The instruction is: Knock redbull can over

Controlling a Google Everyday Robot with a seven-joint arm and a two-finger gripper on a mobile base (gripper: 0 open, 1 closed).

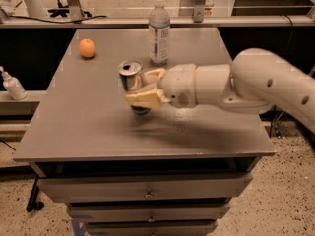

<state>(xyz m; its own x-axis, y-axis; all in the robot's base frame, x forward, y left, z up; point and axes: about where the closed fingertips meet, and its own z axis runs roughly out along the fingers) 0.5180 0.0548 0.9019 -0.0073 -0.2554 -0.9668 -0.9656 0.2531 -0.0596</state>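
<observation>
The redbull can (131,75) is upright in the gripper's fingers, so the robot's gripper should raise the can, turn it level and lay it down on the grey table (149,121).
The redbull can (130,75) is a slim silver and blue can with a silver top and pull-tab. It stands near the middle of the grey table (88,127), leaning slightly to the left. My gripper (146,88) reaches in from the right, and its cream fingers (143,100) close around the can's body, one in front and one behind. A lower part of the can's side is hidden by the front finger. Its base (141,111) shows just below that finger, at or just above the tabletop.
A clear plastic bottle (159,31) with a white cap stands behind the gripper at the table's back. An orange (87,48) lies at the back left. Drawers (147,193) sit under the table. A white spray bottle (12,85) is on a shelf at the left.
</observation>
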